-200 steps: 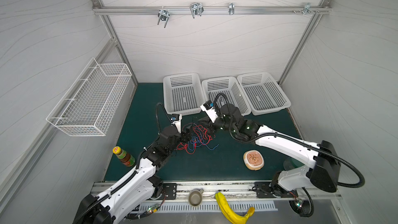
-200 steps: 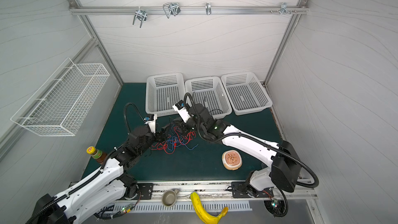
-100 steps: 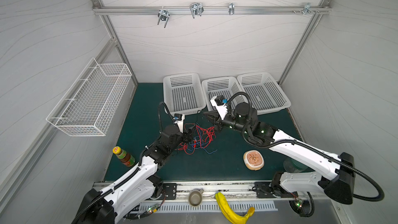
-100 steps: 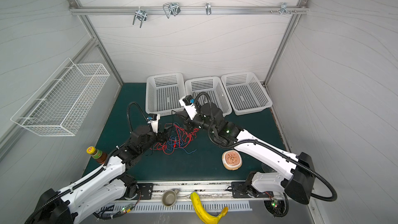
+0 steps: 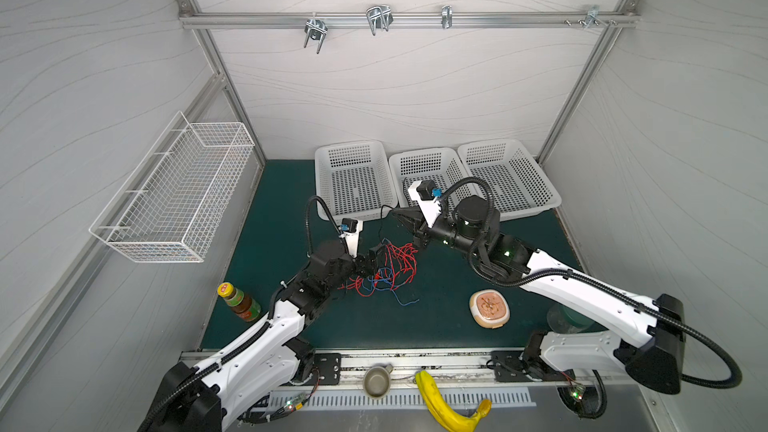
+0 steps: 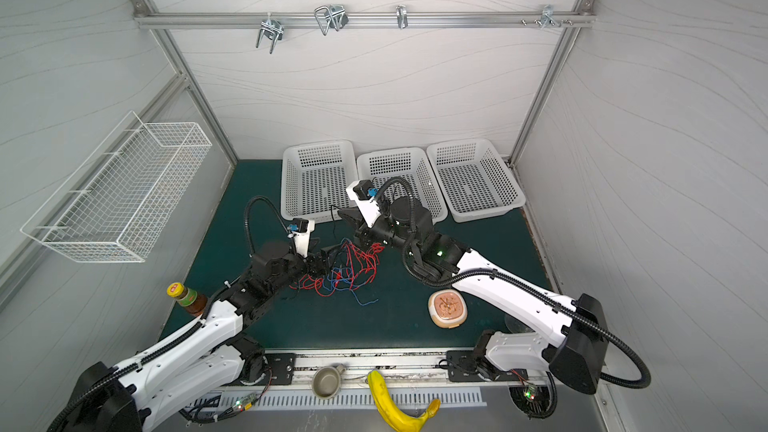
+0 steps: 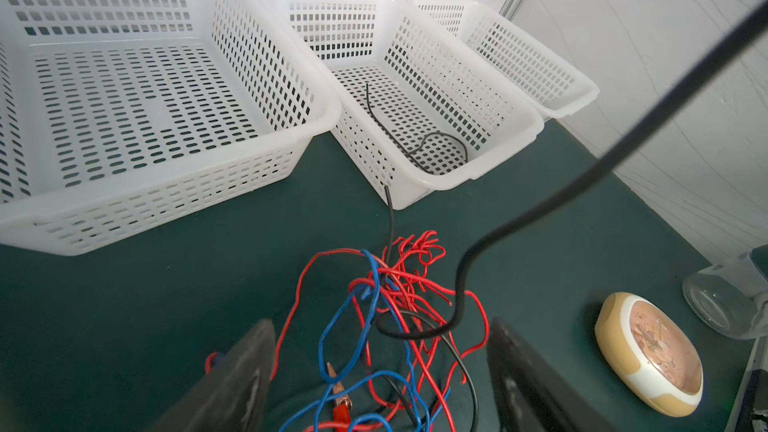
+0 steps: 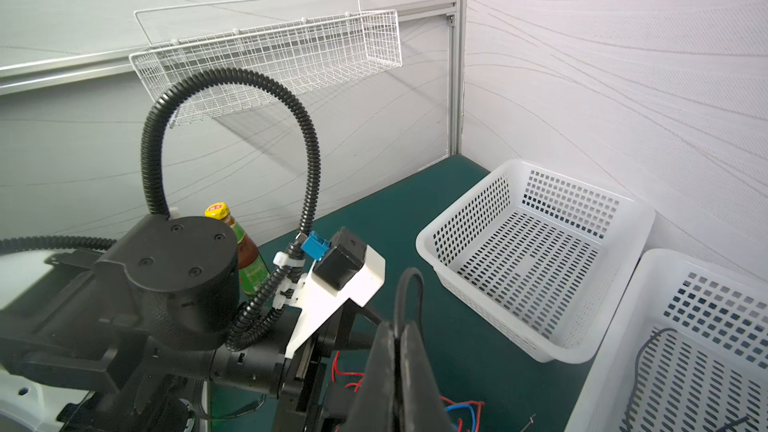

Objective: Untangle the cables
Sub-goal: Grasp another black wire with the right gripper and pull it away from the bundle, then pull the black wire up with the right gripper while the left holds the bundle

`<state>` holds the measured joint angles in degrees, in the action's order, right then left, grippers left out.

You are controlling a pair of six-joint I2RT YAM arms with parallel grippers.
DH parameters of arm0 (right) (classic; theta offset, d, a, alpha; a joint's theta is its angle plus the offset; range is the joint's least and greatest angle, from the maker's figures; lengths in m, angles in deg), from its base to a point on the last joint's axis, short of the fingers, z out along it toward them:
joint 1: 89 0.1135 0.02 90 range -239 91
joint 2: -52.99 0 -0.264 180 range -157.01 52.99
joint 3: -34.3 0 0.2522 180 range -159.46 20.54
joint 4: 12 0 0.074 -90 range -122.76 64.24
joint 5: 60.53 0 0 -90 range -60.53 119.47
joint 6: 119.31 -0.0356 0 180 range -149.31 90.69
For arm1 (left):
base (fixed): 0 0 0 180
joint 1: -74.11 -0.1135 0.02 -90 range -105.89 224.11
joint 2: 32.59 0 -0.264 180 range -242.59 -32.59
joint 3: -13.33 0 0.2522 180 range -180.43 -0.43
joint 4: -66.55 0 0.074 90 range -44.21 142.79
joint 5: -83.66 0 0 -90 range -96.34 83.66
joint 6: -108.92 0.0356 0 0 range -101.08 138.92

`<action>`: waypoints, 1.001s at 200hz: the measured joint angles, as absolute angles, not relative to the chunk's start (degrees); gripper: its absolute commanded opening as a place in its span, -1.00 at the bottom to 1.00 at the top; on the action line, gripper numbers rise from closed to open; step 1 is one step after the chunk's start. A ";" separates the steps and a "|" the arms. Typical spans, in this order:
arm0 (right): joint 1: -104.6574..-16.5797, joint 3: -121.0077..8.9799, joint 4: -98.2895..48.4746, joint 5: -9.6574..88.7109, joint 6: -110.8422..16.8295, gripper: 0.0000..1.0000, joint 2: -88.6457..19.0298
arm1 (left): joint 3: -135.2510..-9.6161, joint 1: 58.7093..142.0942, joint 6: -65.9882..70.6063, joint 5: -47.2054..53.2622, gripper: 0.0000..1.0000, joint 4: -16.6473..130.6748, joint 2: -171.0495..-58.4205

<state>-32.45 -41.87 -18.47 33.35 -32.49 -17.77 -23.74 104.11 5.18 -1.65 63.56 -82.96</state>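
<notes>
My left gripper should hold the bend while my right gripper grips lower, because the black cable's lower bend is in the tangle, far below my right gripper.
The cables are a tangle of thin red, blue and black wires on the green mat, between the two arms. In the left wrist view the tangle includes a small red clip. My left gripper is open and low, with its fingers on either side of the tangle. My right gripper is raised near the white baskets and shut on a black cable. That black cable runs down into the tangle. A second thin black wire lies in the middle basket.
Three white perforated baskets stand in a row at the back of the mat. A sauce bottle is at the front left. A round cream-rimmed object and a glass jar are at the front right. A wire basket hangs on the left wall. A cup and a banana lie on the front rail.
My right gripper has moved up and to the right, away from the tangle, pulling the black cable along. My left gripper has opened a little wider over the tangle.
</notes>
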 measured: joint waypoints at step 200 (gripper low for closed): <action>-32.47 -40.96 -20.33 28.57 -33.69 -0.74 -26.05 | -28.77 104.11 1.90 0.60 -1.00 59.14 -82.33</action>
